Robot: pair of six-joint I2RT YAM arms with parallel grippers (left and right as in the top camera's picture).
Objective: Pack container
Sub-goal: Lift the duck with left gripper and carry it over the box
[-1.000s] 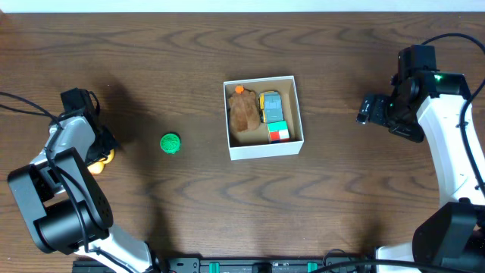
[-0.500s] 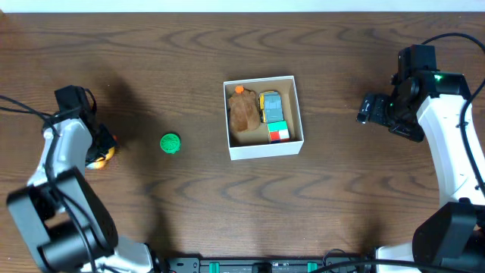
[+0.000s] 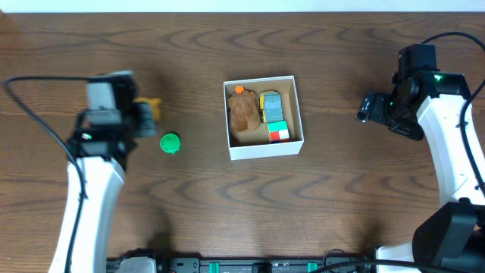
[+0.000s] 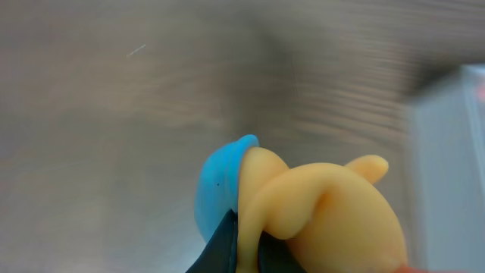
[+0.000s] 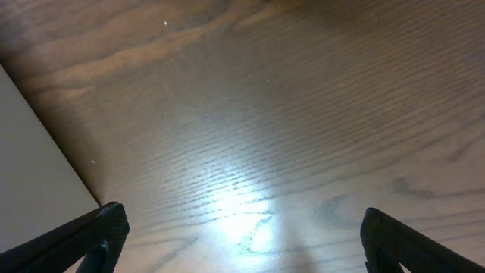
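The bottom of the container (image 3: 264,120) beside the red and green block is free for the yellow duck toy, so my left gripper should continue to go over the container and let go there.
The container (image 3: 264,151) is a square white box with low walls at the table's middle. It holds a brown toy (image 3: 244,114), a grey-blue truck with a yellow front (image 3: 270,106) and a red and green block (image 3: 278,132). My left gripper (image 3: 150,111) is left of the container, above the table, and shut on a yellow duck toy (image 3: 154,107) with a blue part. The duck fills the left wrist view (image 4: 333,220), and the box's white wall (image 4: 447,152) shows blurred at its right. My right gripper (image 3: 365,111) is open and empty, right of the container; only bare wood lies between its fingers (image 5: 242,243).
A small green round toy (image 3: 170,142) lies on the table just below my left gripper, left of the container. A pale surface (image 5: 30,174) shows at the left of the right wrist view.
My left arm has lifted the yellow duck from the far left of the table and swung it right toward the container. The right arm has not moved.
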